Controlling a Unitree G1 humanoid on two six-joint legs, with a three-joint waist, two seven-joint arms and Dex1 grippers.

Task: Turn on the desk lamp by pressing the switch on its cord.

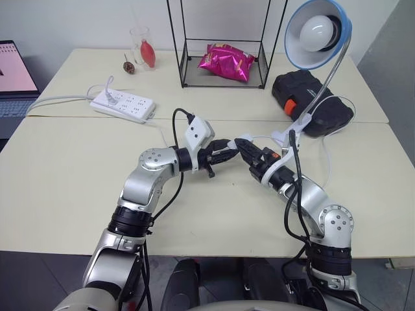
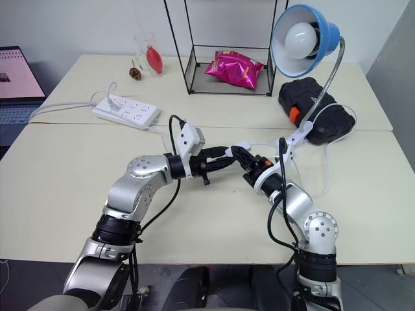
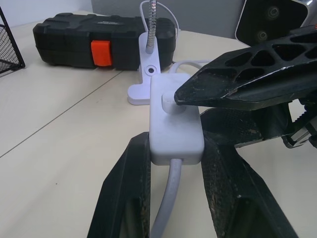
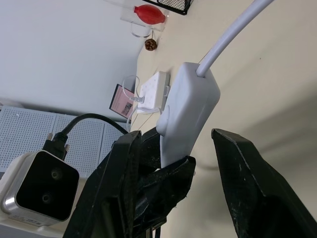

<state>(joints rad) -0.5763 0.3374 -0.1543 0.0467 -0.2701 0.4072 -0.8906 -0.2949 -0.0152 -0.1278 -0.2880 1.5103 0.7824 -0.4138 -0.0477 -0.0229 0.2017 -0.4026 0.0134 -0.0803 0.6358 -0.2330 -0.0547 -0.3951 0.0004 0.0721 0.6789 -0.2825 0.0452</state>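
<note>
The bulb (image 1: 317, 33) is unlit and my right gripper is open around the switch, so next my right gripper closes and squeezes the round button (image 3: 171, 105) against the back of the switch.
The desk lamp (image 1: 318, 32) stands at the back right, blue shade facing me, gooseneck running down to its white clamp base (image 3: 148, 79). Both arms meet over the middle of the table. My left gripper (image 1: 228, 149) is shut on the white switch (image 3: 176, 124), one finger on each long side. The thin white cord (image 3: 166, 198) leaves the switch between those fingers. My right gripper (image 4: 178, 136) is open around the same switch (image 4: 190, 114); one of its fingers (image 3: 237, 79) lies on the round button on top. I can see that the bulb is unlit.
A black case (image 1: 311, 97) with an orange latch lies behind the clamp. A white power strip (image 1: 123, 105) sits at the back left, a wire rack holding a pink bag (image 1: 227, 61) at the back centre, a glass (image 1: 144, 48) beside it, a laptop (image 1: 13, 71) far left.
</note>
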